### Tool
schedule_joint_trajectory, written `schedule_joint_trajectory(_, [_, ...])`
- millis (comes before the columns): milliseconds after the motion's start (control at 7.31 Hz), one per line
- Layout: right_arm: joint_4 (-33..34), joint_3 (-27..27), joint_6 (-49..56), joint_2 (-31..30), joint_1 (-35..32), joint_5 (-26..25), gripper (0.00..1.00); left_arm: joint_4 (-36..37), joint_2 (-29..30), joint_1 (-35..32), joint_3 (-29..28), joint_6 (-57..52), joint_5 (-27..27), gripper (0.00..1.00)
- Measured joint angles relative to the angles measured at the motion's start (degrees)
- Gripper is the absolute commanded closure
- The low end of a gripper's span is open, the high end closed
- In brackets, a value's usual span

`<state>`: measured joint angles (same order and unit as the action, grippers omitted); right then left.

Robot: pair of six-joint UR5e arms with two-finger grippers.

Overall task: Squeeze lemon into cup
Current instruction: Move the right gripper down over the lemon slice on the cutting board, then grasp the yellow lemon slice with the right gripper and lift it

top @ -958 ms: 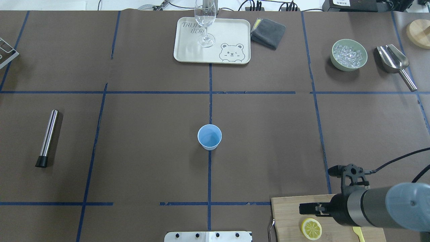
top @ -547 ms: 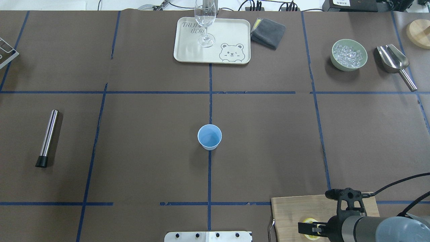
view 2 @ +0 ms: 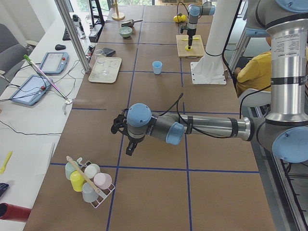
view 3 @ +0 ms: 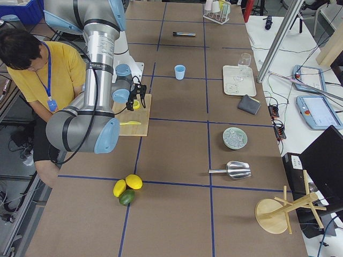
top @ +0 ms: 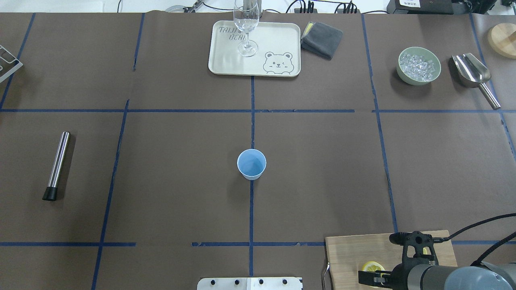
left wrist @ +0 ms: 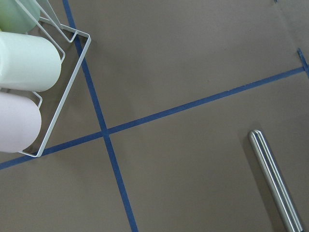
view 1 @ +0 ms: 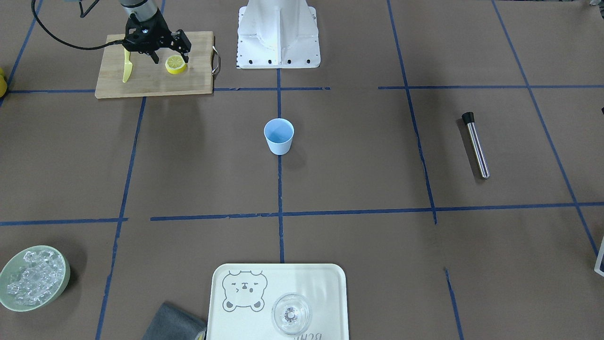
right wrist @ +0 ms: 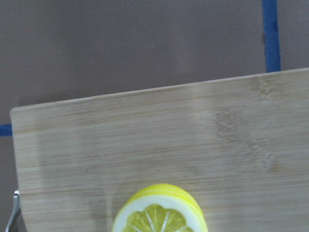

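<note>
I should expect more slices to be hidden under the lemon slice [view 1: 176, 63] and to stay on the board when I lift it, because the yellow rind [right wrist: 175, 190] looks thick and layered.
A lemon [view 1: 175, 64] slice lies on a wooden cutting board [view 1: 151, 80] near the robot's base. It also shows in the overhead view [top: 371, 267] and at the bottom of the right wrist view [right wrist: 159, 212]. My right gripper [view 1: 171, 60] is open and hangs low over the slice, one finger on each side of it. The light-blue cup [top: 251, 164] stands upright at the table's middle, far from the gripper. My left gripper [view 2: 123, 136] shows only in the exterior left view, above the table beside a cup rack; I cannot tell if it is open or shut.
A yellow knife [view 1: 126, 66] lies on the board beside the gripper. A steel muddler [top: 57, 165] lies at the left. A tray [top: 278, 40] with a clear glass [top: 246, 28], a grey cloth [top: 321, 39], an ice bowl [top: 418, 65] and a scoop [top: 471, 72] line the far edge.
My right arm has drawn back toward the robot's edge of the table and come down over the lemon slice, which it now partly covers in the overhead view. Cup and slice have not moved.
</note>
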<state>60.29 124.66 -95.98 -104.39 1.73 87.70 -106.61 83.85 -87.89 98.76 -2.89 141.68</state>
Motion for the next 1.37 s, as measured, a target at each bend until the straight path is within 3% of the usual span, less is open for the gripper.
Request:
schedule_joint_trajectory(684, [1.93,-0.32,-0.08,1.06,1.21,-1.66,0.10,0.00,-0.06,0.00,0.02,-0.01,0.00,0.00])
schedule_joint_trajectory(1094, [2.45,-0.41,-0.09,1.92,1.11,-1.73,0.41,0.00,-0.09,0.00,0.13,-0.01,0.00,0.00])
schedule_joint_trajectory(1368, [2.45,-0.23,-0.08,1.98,0.58,-1.72,0.51,-0.06,-0.73,0.00,0.53,-0.07,0.00,0.00])
